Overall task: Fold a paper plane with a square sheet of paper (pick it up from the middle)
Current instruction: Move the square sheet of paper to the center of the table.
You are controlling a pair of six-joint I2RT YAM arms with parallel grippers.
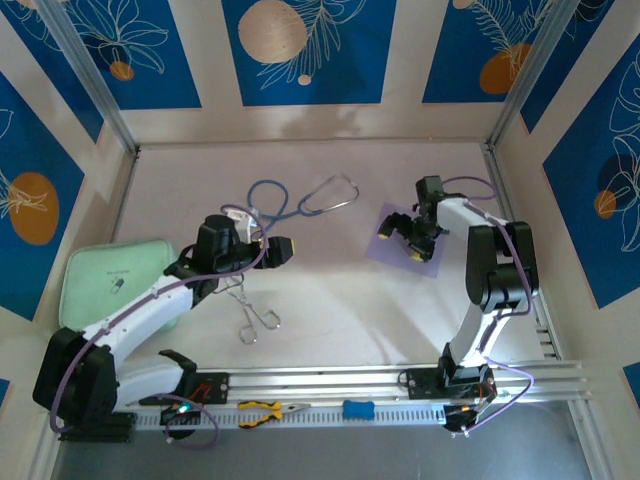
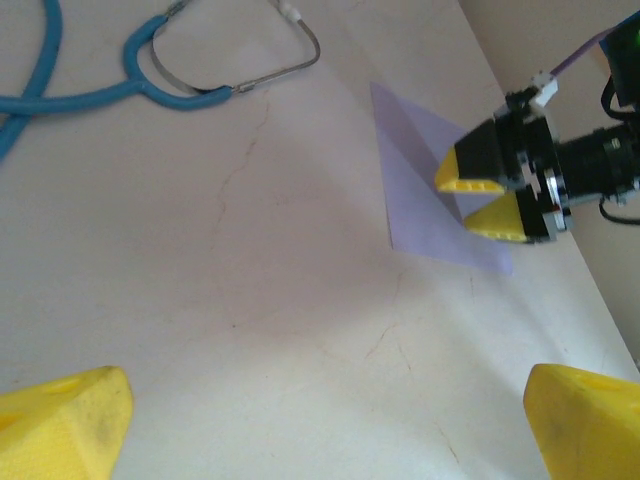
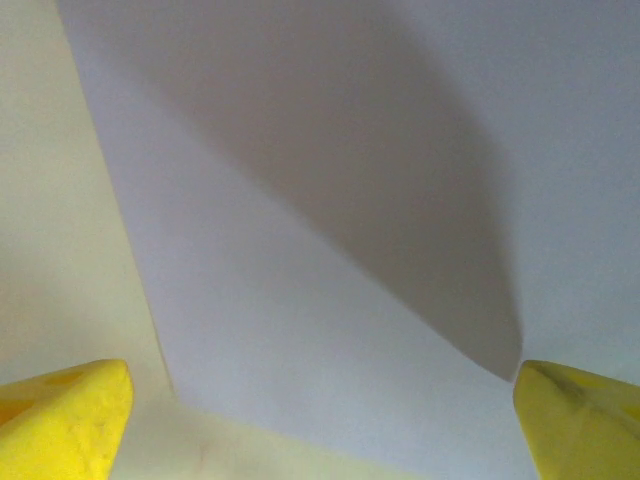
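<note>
Next, my right gripper presses the square sheet of paper (image 1: 391,256) flat and slides it toward the middle (image 1: 346,285) before folding, because the sheet is crooked and far from my left gripper.
The square sheet of paper (image 1: 430,264), pale lilac, lies flat and unfolded on the table right of centre. My right gripper (image 1: 398,243) touches it with one fingertip, its jaws wide open. In the right wrist view the paper (image 3: 300,300) spans the gap between the yellow fingertips (image 3: 60,420), and nothing is gripped. My left gripper (image 1: 275,248) is open over bare table, to the left of the sheet. From the left wrist view I see the paper (image 2: 410,170) ahead, with the right gripper (image 2: 485,195) above its far side.
A blue stethoscope (image 1: 300,200) lies behind the left gripper. Metal forceps (image 1: 250,312) rest under the left arm, and a mint-green pouch (image 1: 110,285) sits at the far left. Pliers (image 1: 265,410) and a blue tool (image 1: 358,409) lie on the front rail. Walls close in three sides.
</note>
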